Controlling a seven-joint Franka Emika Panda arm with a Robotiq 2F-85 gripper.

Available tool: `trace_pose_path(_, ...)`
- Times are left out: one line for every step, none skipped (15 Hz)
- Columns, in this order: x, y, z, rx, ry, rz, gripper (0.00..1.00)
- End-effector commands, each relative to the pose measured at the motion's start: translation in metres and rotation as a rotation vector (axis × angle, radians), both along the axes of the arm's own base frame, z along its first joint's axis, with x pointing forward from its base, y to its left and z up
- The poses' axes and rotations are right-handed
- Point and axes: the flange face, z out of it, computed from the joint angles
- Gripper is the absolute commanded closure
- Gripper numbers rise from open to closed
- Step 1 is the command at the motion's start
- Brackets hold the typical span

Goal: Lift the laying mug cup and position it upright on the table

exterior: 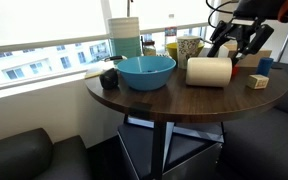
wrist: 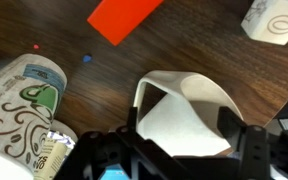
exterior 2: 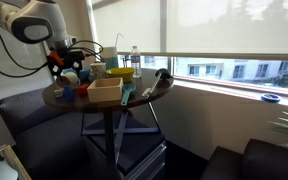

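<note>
The mug's rim (wrist: 202, 122) leans toward one finger of my open gripper, so I should put one finger inside the mug's opening (wrist: 212, 95), pinch the mug's side, then tilt up.
The cream-white mug cup (exterior: 209, 71) lies on its side on the round dark brown table (exterior: 174, 98), to the right of the blue bowl. In the wrist view its open mouth (wrist: 189, 100) faces the camera. My gripper (exterior: 228, 50) hovers just above and behind the mug, fingers spread. In the wrist view the two black fingers (wrist: 184, 128) stand on either side of the mug's rim; I cannot see them pressing on it. The mug (exterior 2: 106, 90) and the table (exterior 2: 84, 104) also show in the other exterior view.
A blue bowl (exterior: 146, 70) sits mid-table. A patterned cream-white cup (wrist: 24, 100) stands close to the mug's left in the wrist view. A red block (wrist: 124, 15), a white cube (wrist: 274, 22), small blocks (exterior: 257, 81) and bottles (exterior: 126, 38) crowd the far side.
</note>
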Motion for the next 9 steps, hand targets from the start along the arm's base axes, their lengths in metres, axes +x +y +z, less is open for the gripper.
trace_pose_path(0.0051, 0.0001, -0.0014, 0.041, -0.024, 0.002, 0.34)
trace_pose_path(0.0054, -0.0002, -0.0012, 0.046, -0.026, 0.001, 0.32)
trace_pose_path(0.0057, -0.0008, -0.0008, 0.050, -0.030, -0.001, 0.27)
trace_pose_path(0.0059, -0.0014, -0.0008, 0.052, -0.032, 0.000, 0.24)
trace_pose_path(0.0062, -0.0023, -0.0004, 0.055, -0.036, -0.001, 0.15)
trace_pose_path(0.0064, -0.0030, 0.0002, 0.058, -0.041, 0.002, 0.04)
trace_pose_path(0.0071, -0.0042, 0.0008, 0.062, -0.049, 0.003, 0.04)
trace_pose_path(0.0082, -0.0058, 0.0010, 0.065, -0.060, 0.001, 0.00)
trace_pose_path(0.0097, -0.0090, 0.0010, 0.067, -0.069, -0.009, 0.00)
